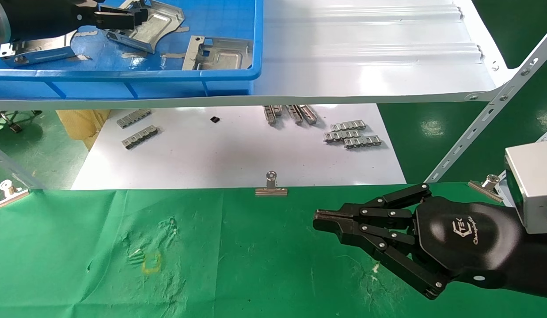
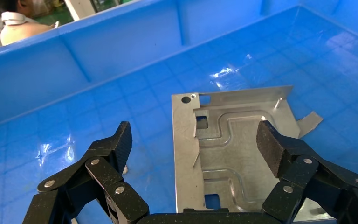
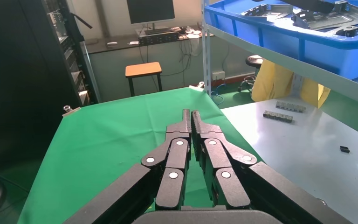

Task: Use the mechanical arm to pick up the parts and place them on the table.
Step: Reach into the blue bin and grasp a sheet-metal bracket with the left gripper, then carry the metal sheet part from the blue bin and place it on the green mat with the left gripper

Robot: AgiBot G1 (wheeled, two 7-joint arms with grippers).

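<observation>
Grey strips (image 1: 134, 54) stick out flat from under the silver plate (image 1: 156, 27), so I expect them to stay on the tray's bottom when the robot lifts the plate.
My left gripper (image 1: 138, 17) is inside the blue tray (image 1: 123, 80) on the shelf. It is open and hangs low over a silver plate (image 1: 161, 22). In the left wrist view the gripper (image 2: 194, 140) straddles that plate's (image 2: 233, 140) straight edge: one fingertip (image 2: 270, 140) is over the plate, the other over the bare tray floor (image 2: 121, 93). Nothing is held. Two more plates lie in the tray, one to the right (image 1: 220, 53) and one at the left (image 1: 35, 51). My right gripper (image 1: 320, 219) is shut and empty, parked over the green cloth table (image 1: 238, 265), as the right wrist view (image 3: 191, 114) also shows.
A white shelf sheet (image 1: 366, 53) lies beside the tray. On the lower white sheet (image 1: 238, 159) lie grey link strips (image 1: 353, 134). A steel binder clip (image 1: 271, 187) pins the cloth's far edge. A yellow square mark (image 1: 151, 263) is on the cloth. A slanted shelf brace (image 1: 490, 115) stands at the right.
</observation>
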